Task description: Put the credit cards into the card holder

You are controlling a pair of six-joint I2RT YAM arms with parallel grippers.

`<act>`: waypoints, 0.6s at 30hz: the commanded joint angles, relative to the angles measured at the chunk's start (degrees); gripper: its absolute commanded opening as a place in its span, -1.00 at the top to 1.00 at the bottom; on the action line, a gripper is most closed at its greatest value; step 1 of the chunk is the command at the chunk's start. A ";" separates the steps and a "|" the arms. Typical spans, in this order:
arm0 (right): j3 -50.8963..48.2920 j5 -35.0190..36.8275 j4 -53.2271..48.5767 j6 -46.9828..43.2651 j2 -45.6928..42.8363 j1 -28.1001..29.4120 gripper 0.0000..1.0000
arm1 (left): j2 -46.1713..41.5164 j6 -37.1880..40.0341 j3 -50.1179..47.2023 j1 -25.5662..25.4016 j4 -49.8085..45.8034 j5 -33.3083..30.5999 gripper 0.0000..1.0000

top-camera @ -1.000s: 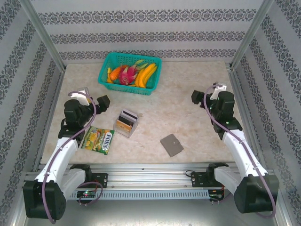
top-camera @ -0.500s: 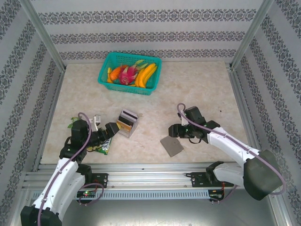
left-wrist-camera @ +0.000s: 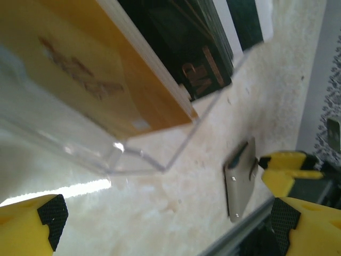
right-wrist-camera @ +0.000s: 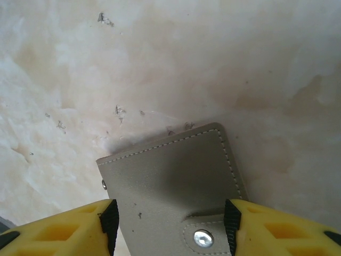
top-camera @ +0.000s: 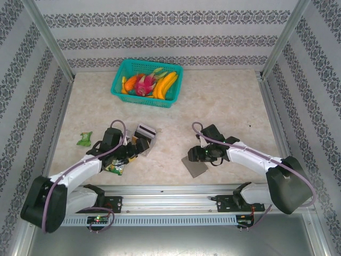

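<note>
Next, my left gripper leaves the box and grasps the card holder's spine (top-camera: 187, 167) before my right gripper opens the card holder, since the snap tab (right-wrist-camera: 203, 238) keeps it closed.
The credit cards (top-camera: 145, 132) stand upright in a small clear open-top box (top-camera: 141, 143). In the left wrist view a tan-orange card (left-wrist-camera: 106, 69) is in front, with a white-edged card and dark cards (left-wrist-camera: 197, 48) behind it. My left gripper (top-camera: 134, 149) (left-wrist-camera: 165, 226) is open, low on the table just in front of the box. The card holder (top-camera: 194, 164) (right-wrist-camera: 170, 165) (left-wrist-camera: 240, 181), a grey wallet, lies closed and flat with its snap tab fastened. My right gripper (top-camera: 197, 154) (right-wrist-camera: 170, 226) hovers over it, jaws apart above its two side edges.
A teal basket (top-camera: 147, 81) of toy fruit stands at the back. A green-yellow snack packet (top-camera: 113, 168) lies partly under my left arm, and a small green scrap (top-camera: 84, 139) lies to its left. The metal rail runs along the near table edge.
Both arms came down and inward from the sides. The left gripper reached the card box. The right gripper reached the wallet and its jaws narrowed.
</note>
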 commanded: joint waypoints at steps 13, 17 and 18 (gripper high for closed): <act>-1.34 -0.18 1.84 5.32 1.42 3.78 0.05 | 19.29 0.70 12.05 -0.97 13.78 -5.92 -1.00; -1.25 2.40 3.24 8.51 3.62 5.68 0.07 | 23.12 0.26 14.30 -0.97 15.69 -5.33 -1.00; -1.05 2.57 3.86 9.50 4.65 5.88 0.07 | 23.84 0.25 14.75 -1.01 16.03 -5.24 -1.00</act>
